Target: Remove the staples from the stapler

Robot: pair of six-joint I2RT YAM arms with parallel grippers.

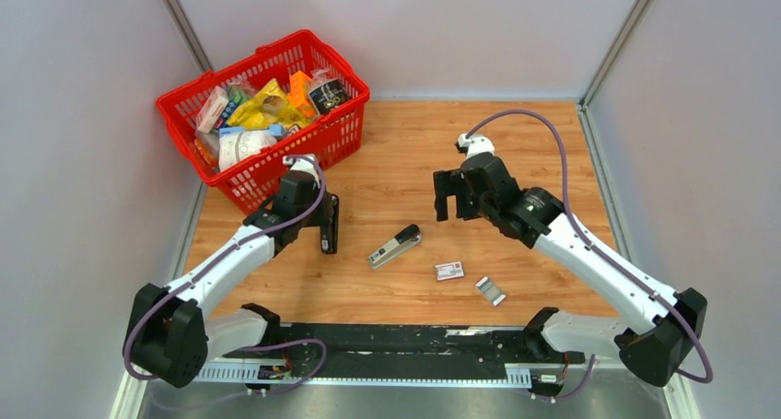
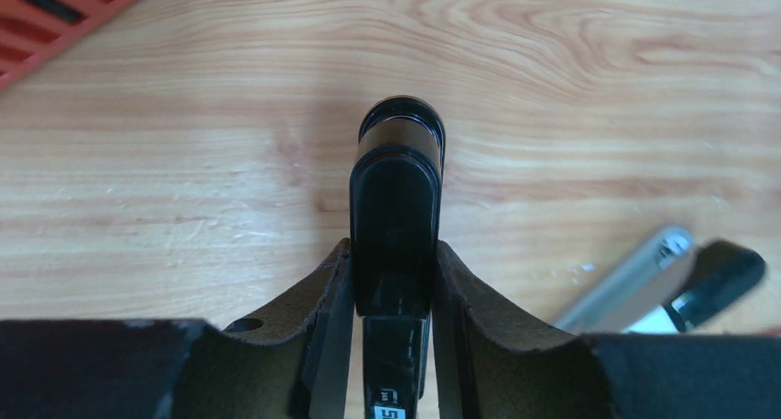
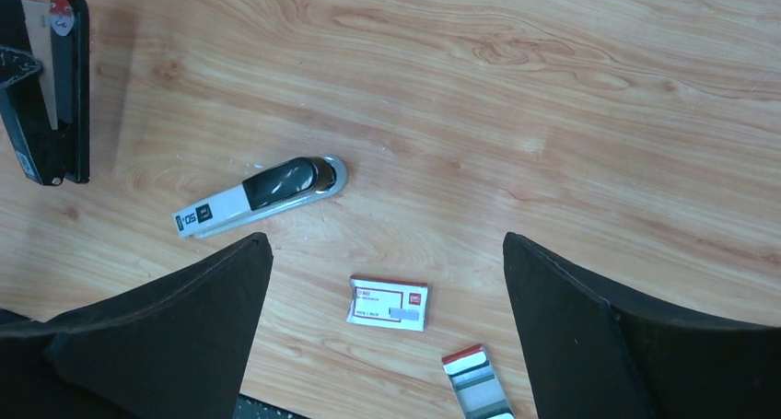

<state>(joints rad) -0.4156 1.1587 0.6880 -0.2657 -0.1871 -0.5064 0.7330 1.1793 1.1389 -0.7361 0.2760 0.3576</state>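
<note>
The black stapler's top (image 2: 396, 207) is in my left gripper and its red-dot end (image 3: 62, 16) is free. My right gripper should next move toward that end of the stapler and close there.
The stapler (image 1: 394, 246), with a black top and a silver-grey body, lies flat on the wooden table between the arms. It also shows in the right wrist view (image 3: 262, 193) and at the right edge of the left wrist view (image 2: 663, 281). My left gripper (image 1: 327, 224) (image 2: 391, 253) is left of it, shut on a second, glossy black stapler (image 2: 396, 198). That black stapler has a grey strip and a red dot (image 3: 57, 78). My right gripper (image 1: 449, 198) (image 3: 385, 244) is open and empty, above the table right of the stapler. No loose staples show by the stapler.
A small white-and-red box (image 1: 449, 271) (image 3: 388, 303) lies right of the stapler. Beside it is a small open tray with a red end and silvery contents (image 1: 490, 291) (image 3: 474, 382). A red basket (image 1: 204, 175) (image 2: 55, 14) full of goods stands at the back left.
</note>
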